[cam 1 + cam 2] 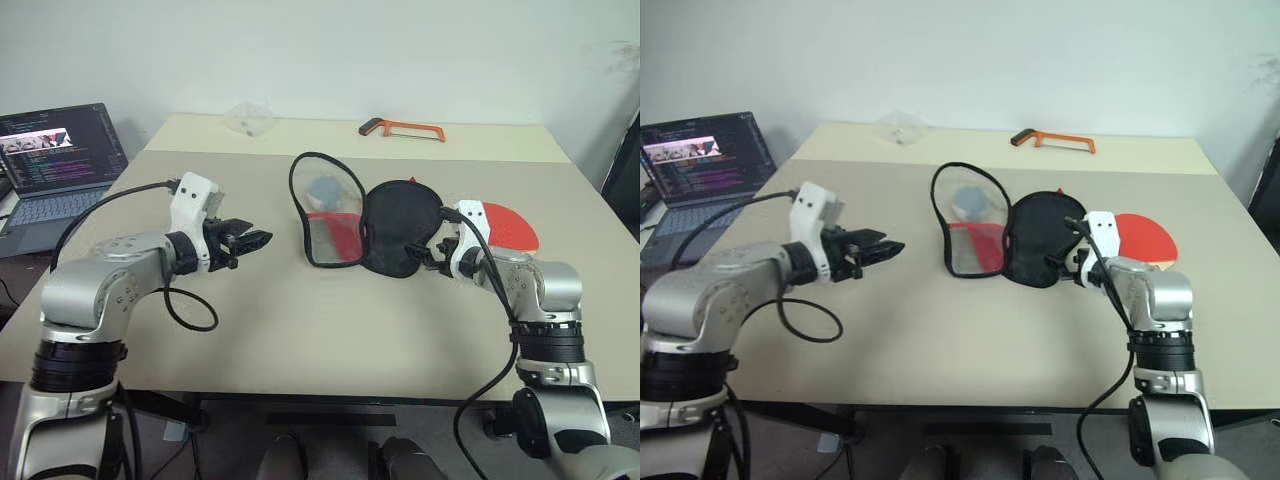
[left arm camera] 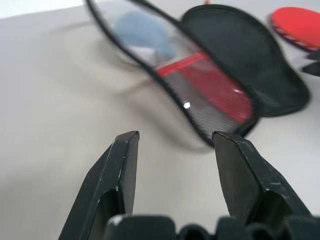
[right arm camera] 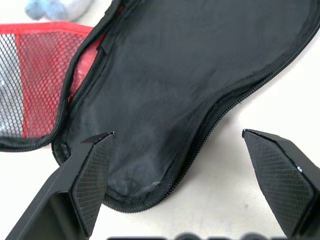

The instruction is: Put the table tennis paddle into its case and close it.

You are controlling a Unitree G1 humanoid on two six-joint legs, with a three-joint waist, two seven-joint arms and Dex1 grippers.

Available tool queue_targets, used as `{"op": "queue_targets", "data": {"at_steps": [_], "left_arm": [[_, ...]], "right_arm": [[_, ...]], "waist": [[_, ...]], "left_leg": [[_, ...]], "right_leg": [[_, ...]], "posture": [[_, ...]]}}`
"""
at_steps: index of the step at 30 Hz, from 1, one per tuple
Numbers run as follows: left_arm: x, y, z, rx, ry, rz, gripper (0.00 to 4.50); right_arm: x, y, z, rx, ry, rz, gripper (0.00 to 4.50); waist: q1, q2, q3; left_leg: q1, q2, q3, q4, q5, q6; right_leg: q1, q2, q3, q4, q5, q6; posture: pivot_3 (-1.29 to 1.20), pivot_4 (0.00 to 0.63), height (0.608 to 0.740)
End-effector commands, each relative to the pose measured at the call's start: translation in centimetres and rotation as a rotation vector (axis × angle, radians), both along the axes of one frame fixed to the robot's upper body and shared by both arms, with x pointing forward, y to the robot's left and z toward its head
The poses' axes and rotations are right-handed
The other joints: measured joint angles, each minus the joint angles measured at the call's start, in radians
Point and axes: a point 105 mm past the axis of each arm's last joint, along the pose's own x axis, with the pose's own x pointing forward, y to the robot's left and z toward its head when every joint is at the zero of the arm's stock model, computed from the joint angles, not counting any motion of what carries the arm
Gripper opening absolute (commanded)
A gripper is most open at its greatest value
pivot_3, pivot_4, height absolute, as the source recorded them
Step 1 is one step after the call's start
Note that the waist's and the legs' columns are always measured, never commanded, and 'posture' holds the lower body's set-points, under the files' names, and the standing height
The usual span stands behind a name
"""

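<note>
The blue and white ball [image 1: 325, 192] can be seen through the clear window above the mesh pocket's red rim [image 1: 334, 215], but it lies on the table behind the cover, so it will stay on the table when the robot folds the cover over the paddle.
The case [image 1: 400, 225] lies unzipped in the middle of the table. Its black half is flat, and its red half with the mesh pocket [image 1: 330, 215] stands up on the left. The table tennis paddle [image 1: 508, 225] lies red face up to the right of the case, partly hidden behind my right wrist. My right gripper [image 1: 420, 252] is open at the near edge of the black half [image 3: 190, 65], with nothing between its fingers. My left gripper [image 1: 258, 238] is open and empty above the table, left of the case [image 2: 240, 65] and pointing towards it.
An orange-framed hacksaw [image 1: 405, 128] and a clear plastic item [image 1: 248, 118] lie at the far side of the table [image 1: 300, 320]. An open laptop [image 1: 60, 155] sits off the table's left edge. Bare tabletop lies in front of the case.
</note>
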Motion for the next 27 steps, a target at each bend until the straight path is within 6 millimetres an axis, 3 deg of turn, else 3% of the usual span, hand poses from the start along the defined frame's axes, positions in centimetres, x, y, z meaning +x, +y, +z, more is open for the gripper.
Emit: {"op": "queue_targets", "data": {"at_steps": [1,6,13,16,22,27], "left_arm": [[-0.8,-0.5,0.7,0.030,-0.037,-0.074,2.51],[-2.0,-0.5,0.6,0.048,-0.025,-0.136,2.51],[-2.2,0.5,0.6,0.058,-0.025,-0.107,2.51],[-2.3,0.0,0.5,0.048,-0.024,-0.118,2.54],[-2.2,0.0,0.4,0.049,-0.030,-0.103,2.54],[-1.8,0.0,0.6,0.052,-0.038,-0.099,2.54]], "right_arm": [[0.2,0.1,0.4,0.026,-0.010,-0.016,4.50],[0.0,1.6,-0.9,0.029,0.035,0.001,4.50],[-0.6,4.3,-0.7,0.053,0.036,0.091,4.50],[-0.6,4.8,-0.8,0.053,0.040,0.103,3.89],[-0.6,4.5,-1.2,0.027,0.042,0.102,1.85],[-0.2,2.6,-1.3,-0.036,0.031,0.072,0.03]], "waist": [[-0.001,0.000,0.000],[-0.004,0.000,0.000],[-0.006,0.000,0.000],[-0.006,0.000,0.000],[-0.005,0.000,0.000],[-0.005,0.000,0.000]], "left_leg": [[0.000,0.000,0.000,-0.001,0.000,0.000],[0.000,0.001,0.000,-0.001,0.000,0.000],[0.000,0.001,0.000,-0.001,0.000,0.000],[0.000,0.001,0.000,-0.001,0.000,0.000],[0.000,0.001,0.000,-0.001,0.000,0.000],[0.000,0.001,0.000,-0.001,0.000,0.000]], "right_leg": [[0.000,0.000,0.000,0.000,0.000,0.000],[-0.001,0.001,0.000,0.000,-0.001,-0.001],[-0.001,0.001,0.000,0.001,-0.001,-0.001],[-0.001,0.001,0.000,0.001,-0.001,-0.001],[-0.001,0.001,0.000,0.001,-0.001,-0.001],[-0.001,0.001,0.000,0.001,-0.001,-0.001]], "posture": [[0.00,0.150,0.740],[0.00,0.150,0.740],[0.00,0.150,0.740],[0.00,0.150,0.740],[0.00,0.150,0.740],[0.00,0.150,0.740]]}}
